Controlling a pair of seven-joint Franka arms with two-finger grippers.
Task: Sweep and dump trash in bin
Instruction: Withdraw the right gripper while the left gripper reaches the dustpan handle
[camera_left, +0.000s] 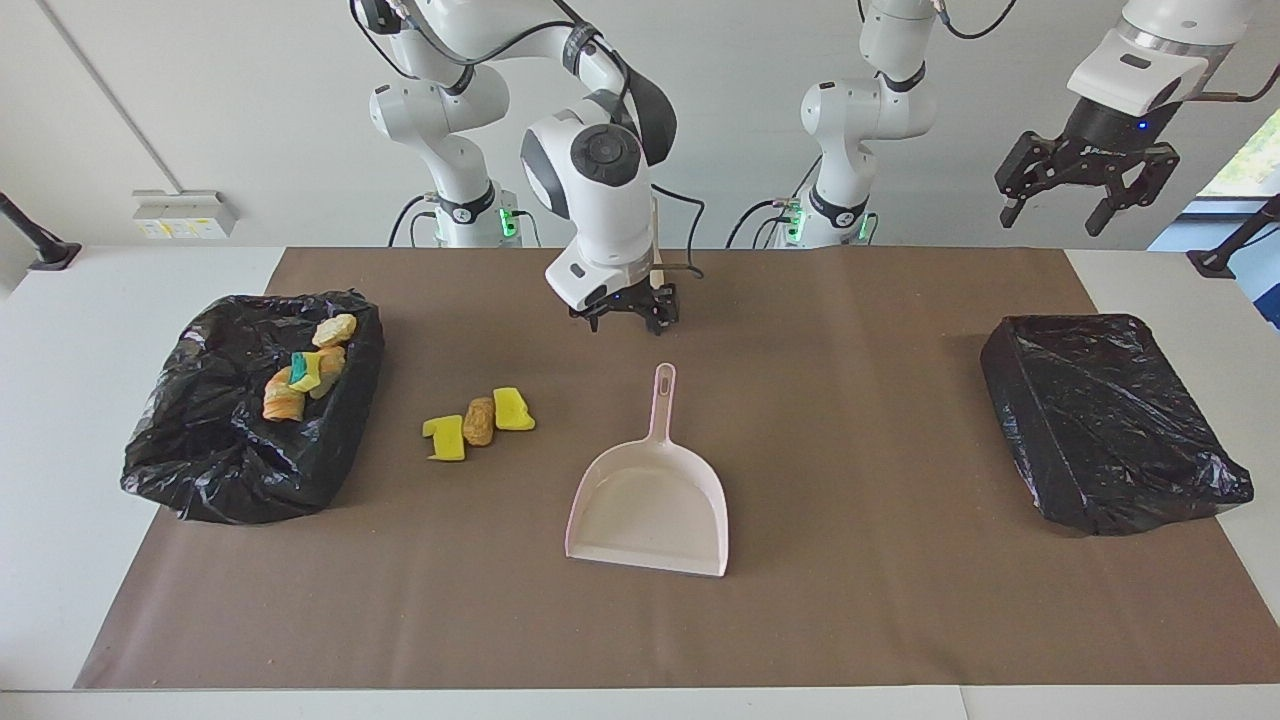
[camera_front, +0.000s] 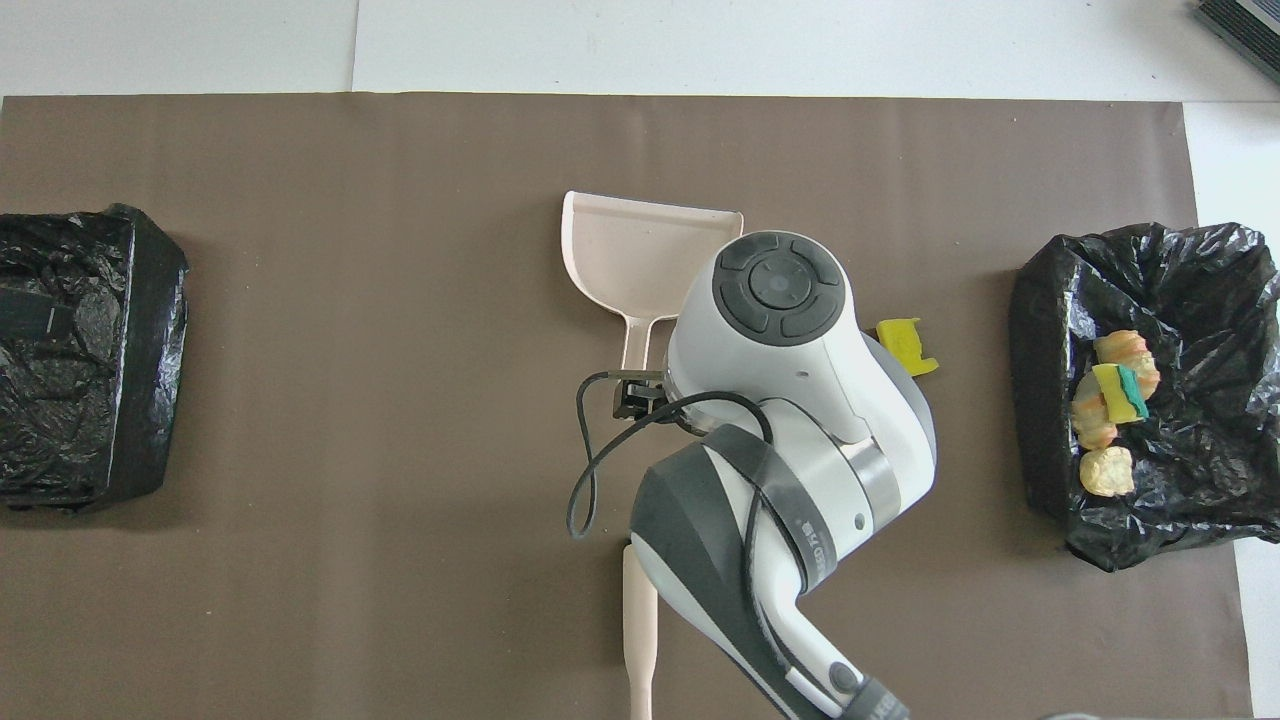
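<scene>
I should keep going to the robot-side end (camera_front: 641, 696) and close there, because the pale brush (camera_front: 639, 606) lies free and my right gripper's open fingers are lined up across the brush's handle.
The pale pink dustpan (camera_left: 650, 505) (camera_front: 640, 245) lies flat on the brown mat mid-table, its handle pointing toward the robots. My right gripper (camera_left: 625, 318) (camera_front: 632, 395) hangs open and empty above the mat, just robot-side of the handle tip. Loose trash, two yellow sponge chunks (camera_left: 445, 438) (camera_left: 513, 409) and a brown bread piece (camera_left: 479, 421), lies between the dustpan and the bin (camera_left: 220, 470) (camera_front: 1200, 270). In the overhead view only one sponge chunk (camera_front: 905, 346) shows; my arm hides the rest. My left gripper (camera_left: 1050, 220) waits open, high over the left arm's end of the table.
The bin, lined with a black bag, holds croissant pieces and a sponge (camera_left: 305, 370). A second bin wrapped in black plastic (camera_left: 1110, 420) (camera_front: 80, 350) sits at the left arm's end. A pale brush handle (camera_front: 638, 640) lies on the mat near the robots.
</scene>
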